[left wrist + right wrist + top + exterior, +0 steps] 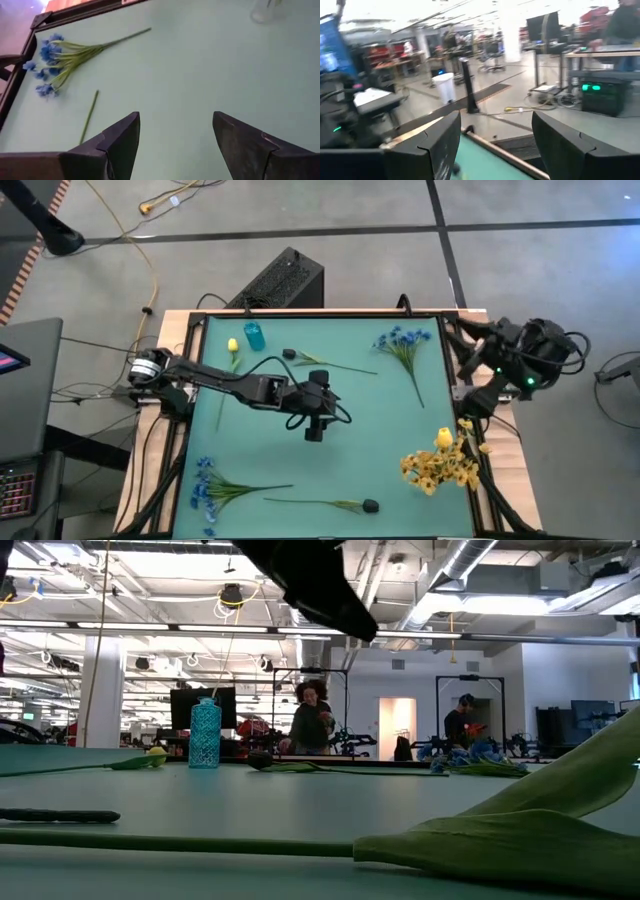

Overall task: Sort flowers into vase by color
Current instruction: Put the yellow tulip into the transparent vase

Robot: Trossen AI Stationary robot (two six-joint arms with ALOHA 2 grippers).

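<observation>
The robot's left gripper should stay open and keep moving toward the yellow bud's stem [220, 411], which lies clear of its neighbours, until its fingers can close below the leaves [108, 766].
Flowers lie scattered on the teal mat. A blue cluster [404, 340] [50, 65] is at the far right and another blue cluster [205, 480] at the near left. A yellow cluster [440, 465] lies near right. One yellow bud [233, 346], a dark bud [290, 355] and a second dark bud [370, 505] lie on their stems. A small blue vase [254, 336] [205, 735] stands at the far edge. My left gripper [315, 430] [175, 135] hangs open over bare mat at the middle. My right gripper [495, 145] is open, parked beyond the right edge.
A clear vase base [264, 12] shows ahead of the left gripper, by the yellow cluster. A loose stem end [90, 115] lies near the far-right blue cluster. A black frame [320, 312] borders the mat. A black box [285, 280] sits behind the far edge. People stand in the room.
</observation>
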